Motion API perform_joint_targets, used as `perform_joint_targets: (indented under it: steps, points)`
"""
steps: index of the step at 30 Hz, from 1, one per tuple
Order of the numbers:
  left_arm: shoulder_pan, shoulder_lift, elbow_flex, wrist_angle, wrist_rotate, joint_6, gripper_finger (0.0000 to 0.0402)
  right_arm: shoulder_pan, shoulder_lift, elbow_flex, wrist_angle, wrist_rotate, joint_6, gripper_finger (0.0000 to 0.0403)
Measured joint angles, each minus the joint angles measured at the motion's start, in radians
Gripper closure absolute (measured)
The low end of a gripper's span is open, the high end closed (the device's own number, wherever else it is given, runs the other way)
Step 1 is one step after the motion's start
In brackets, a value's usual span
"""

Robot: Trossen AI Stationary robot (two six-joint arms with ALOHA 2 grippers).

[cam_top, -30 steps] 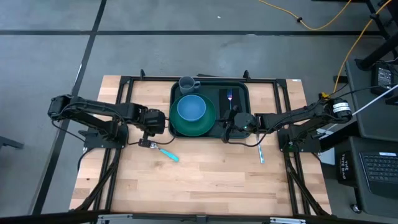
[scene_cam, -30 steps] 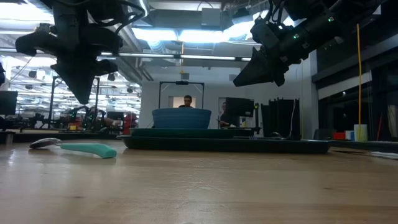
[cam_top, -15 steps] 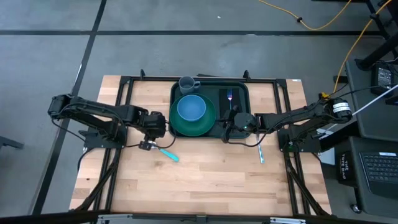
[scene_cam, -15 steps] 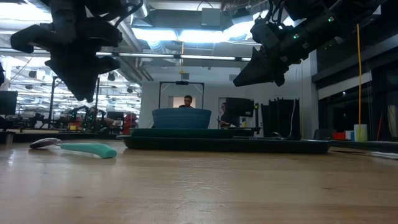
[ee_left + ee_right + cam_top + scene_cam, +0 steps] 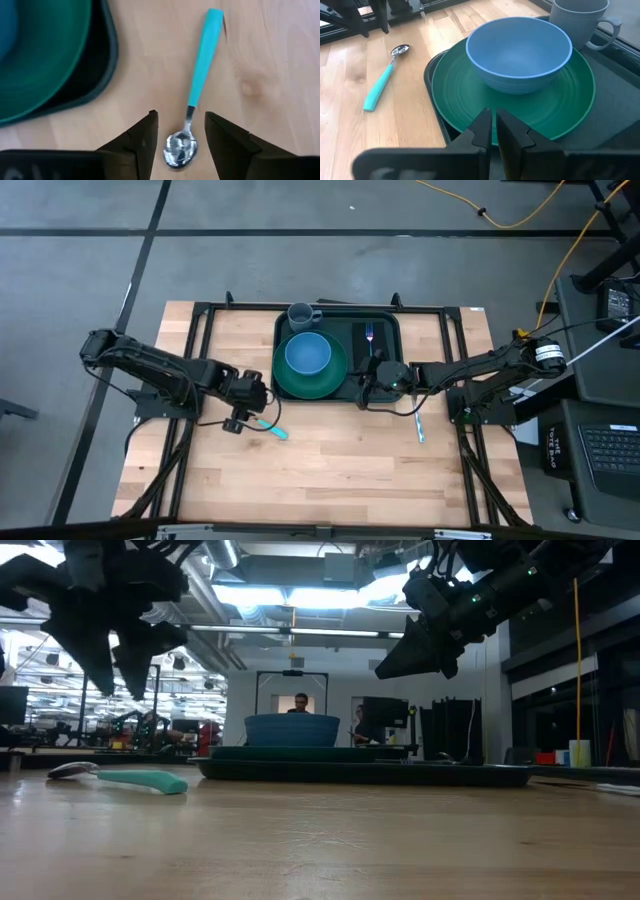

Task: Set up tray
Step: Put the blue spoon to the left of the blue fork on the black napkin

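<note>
My left gripper goes on lowering its open fingers, since they line up across the spoon's narrow metal neck (image 5: 189,118), until they reach the wood (image 5: 172,116) beside it, before it closes.
The dark green tray (image 5: 385,352) lies at the table's far middle. It carries a green plate (image 5: 335,375) with a blue bowl (image 5: 307,354), a grey mug (image 5: 302,314) and a fork (image 5: 368,335) on a black napkin. A teal-handled spoon (image 5: 200,75) lies flat on the wood near the tray's near left corner. My left gripper (image 5: 181,135) is open and points down above the spoon's metal bowl (image 5: 180,149); the low view shows it well clear of the table. My right gripper (image 5: 493,127) hangs shut and empty over the tray's near edge.
A knife (image 5: 419,425) lies on the wood beside my right arm, near the tray's near right corner. Black frame rails run along the table's left, right and far sides. Bare wood spreads toward the near edge.
My left gripper has swung toward the table's near edge, coming over the spoon's metal end, and has opened from shut to a wide gap. The spoon has stayed where it lay.
</note>
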State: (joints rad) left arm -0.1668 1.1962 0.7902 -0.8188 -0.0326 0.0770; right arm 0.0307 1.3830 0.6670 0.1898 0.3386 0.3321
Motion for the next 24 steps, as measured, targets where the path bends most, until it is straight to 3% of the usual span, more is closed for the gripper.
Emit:
perform_joint_targets:
  steps: [5, 13, 24]
  points:
    - [-0.026, 0.105, 0.000, -0.001, -0.002, -0.056, 0.0251, 0.000, 0.000, 0.000, 0.000, 0.000, 0.000, 0.0372]
    - [-0.037, 0.285, 0.000, 0.000, 0.002, 0.022, 0.0252, 0.000, 0.000, 0.000, 0.000, 0.000, 0.003, 0.0372]
    - [-0.034, 0.357, 0.000, 0.024, 0.027, 0.023, 0.0257, 0.000, 0.000, 0.000, 0.000, 0.000, 0.000, 0.0372]
